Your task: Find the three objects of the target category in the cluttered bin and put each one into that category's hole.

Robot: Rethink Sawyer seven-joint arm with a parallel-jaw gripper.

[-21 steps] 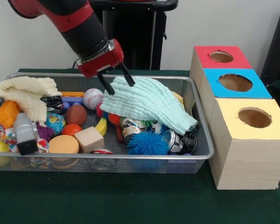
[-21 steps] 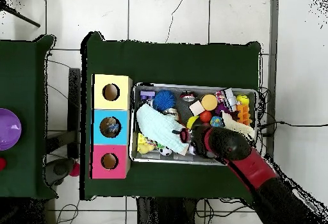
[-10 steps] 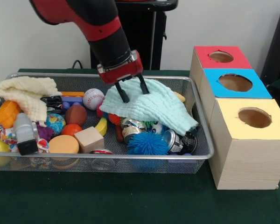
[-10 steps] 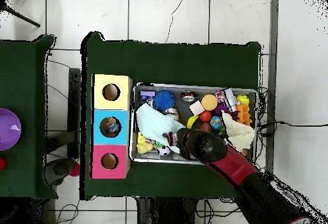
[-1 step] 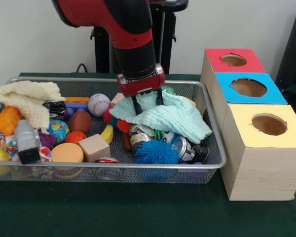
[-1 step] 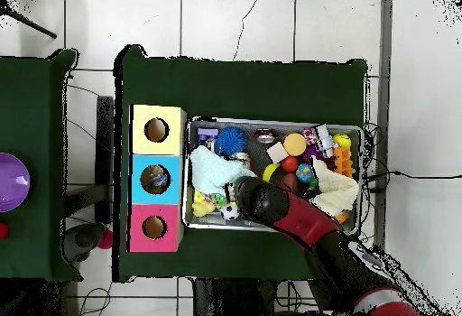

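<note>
Orange spikes stick out under the mint-green cloth's edge, so the robot should expect more spiky toys hidden below when it lifts the cloth.
A wire mesh bin holds a jumble of toys. A mint-green cloth lies bunched over its right half; from above the same cloth sits at the bin's left end. My gripper is open, its two black fingers pressed down into the cloth's left edge with folds between them. In the overhead view my arm hides the gripper. Three boxes with round holes stand beside the bin: red, blue and yellow.
Also in the bin are a cream cloth, a baseball, a brown ball, a wood cube, an orange disc, a blue spiky ball and cans. A purple bowl sits on a side table.
My gripper moved right and down along the bin's far side into the mint cloth. The cloth has bunched up toward the right and shows less spread than before.
</note>
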